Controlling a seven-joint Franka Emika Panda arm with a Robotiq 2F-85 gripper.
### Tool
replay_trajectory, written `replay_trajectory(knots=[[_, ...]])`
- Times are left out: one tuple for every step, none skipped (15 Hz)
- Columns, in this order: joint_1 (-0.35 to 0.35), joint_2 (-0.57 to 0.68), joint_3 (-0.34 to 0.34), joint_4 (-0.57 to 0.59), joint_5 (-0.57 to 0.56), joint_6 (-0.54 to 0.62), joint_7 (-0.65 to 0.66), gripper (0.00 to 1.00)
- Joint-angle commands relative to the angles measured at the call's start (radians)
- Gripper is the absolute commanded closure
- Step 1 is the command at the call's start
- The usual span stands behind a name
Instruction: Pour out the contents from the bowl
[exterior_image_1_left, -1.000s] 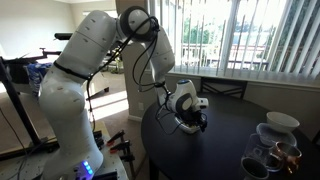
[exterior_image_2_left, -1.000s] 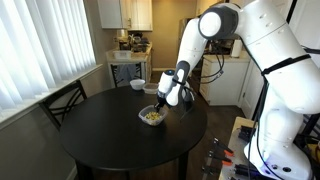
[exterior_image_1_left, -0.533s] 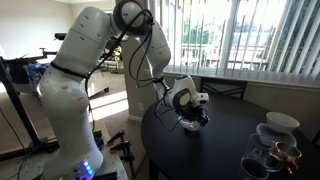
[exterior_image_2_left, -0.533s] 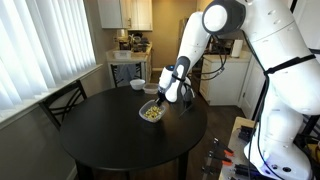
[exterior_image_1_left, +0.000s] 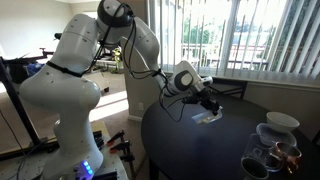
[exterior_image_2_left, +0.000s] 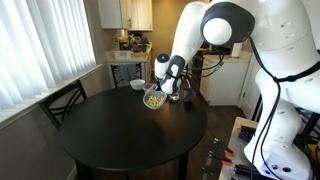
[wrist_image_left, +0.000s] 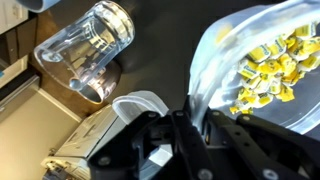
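The contents (exterior_image_2_left: 154, 101) lie against the side of the clear bowl at this slight tilt, so my gripper should lift the bowl and tip it steeply over the round black table (exterior_image_1_left: 202, 136).
My gripper (wrist_image_left: 190, 118) is shut on the rim of the clear bowl (wrist_image_left: 255, 70) and holds it up above the round black table (exterior_image_2_left: 110, 135). The bowl is tilted in both exterior views (exterior_image_2_left: 154, 98) (exterior_image_1_left: 206, 117). The contents (wrist_image_left: 270, 68), yellowish and greenish bits, lie inside the bowl against its wall; they also show in an exterior view (exterior_image_2_left: 154, 100). The gripper also shows in both exterior views (exterior_image_2_left: 170, 90) (exterior_image_1_left: 200, 100).
A clear drinking glass (wrist_image_left: 85, 50) and a white cup-like dish (wrist_image_left: 140, 105) stand on the table near the bowl; the dish also shows in an exterior view (exterior_image_2_left: 137, 85). A dark mug, a clear glass mug and a copper mug (exterior_image_1_left: 272, 148) stand at the table's edge. A chair (exterior_image_2_left: 62, 100) stands beside the table.
The gripper has lifted the bowl off the table and moved it further over the table, tilting it. The contents have slid to one side of the bowl.
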Motion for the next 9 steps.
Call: replay_trajectory(knots=[[0.271, 0.154, -0.217, 0.028, -0.035, -0.146, 0.174, 0.99], [0.345, 0.191, -0.262, 0.026, -0.005, -0.196, 0.179, 0.99], [0.407, 0.222, -0.296, 0.027, -0.011, -0.246, 0.211, 0.99], [0.451, 0.255, -0.317, 0.036, -0.017, -0.296, 0.235, 0.99], [0.493, 0.284, -0.336, 0.043, -0.023, -0.346, 0.256, 0.99], [0.521, 0.314, -0.344, 0.057, -0.028, -0.394, 0.276, 0.99], [0.544, 0.341, -0.351, 0.069, -0.034, -0.441, 0.292, 0.99], [0.553, 0.369, -0.351, 0.088, -0.041, -0.484, 0.306, 0.99], [0.559, 0.393, -0.35, 0.107, -0.051, -0.53, 0.319, 0.99]])
